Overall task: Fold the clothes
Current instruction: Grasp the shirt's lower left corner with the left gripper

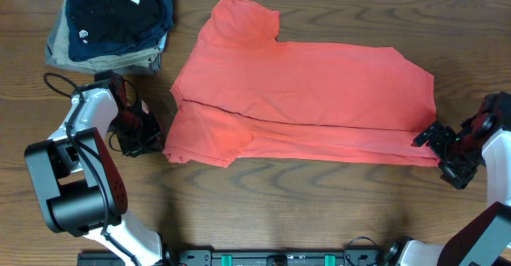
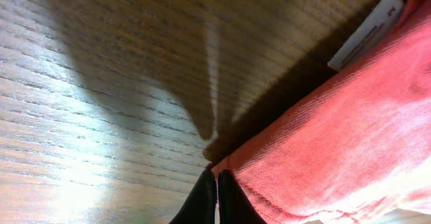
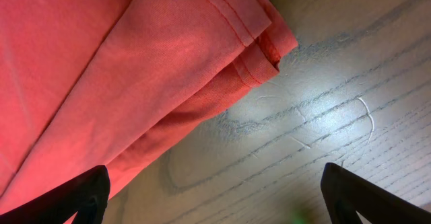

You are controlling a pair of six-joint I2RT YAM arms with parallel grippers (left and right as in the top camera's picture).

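Next, I keep my left gripper at the flap's corner, take the flap's top layer there and fold it back, because the T-shirt's flap slants past the T-shirt's near edge.
The clothes are a coral-red T-shirt lying flat across the table's middle, one sleeve pointing to the far edge and its near part folded over. My left gripper is low at the shirt's left edge. In the left wrist view that gripper is shut, with the corner of the shirt's edge pinched at its tips. A small white label shows further along. My right gripper is open at the shirt's near right corner. Its left finger is over the doubled hem and its right finger is over bare wood.
A stack of folded navy and khaki garments sits at the far left corner, just behind my left arm. A black rail runs along the table's near edge. Bare wooden table lies in front of the shirt.
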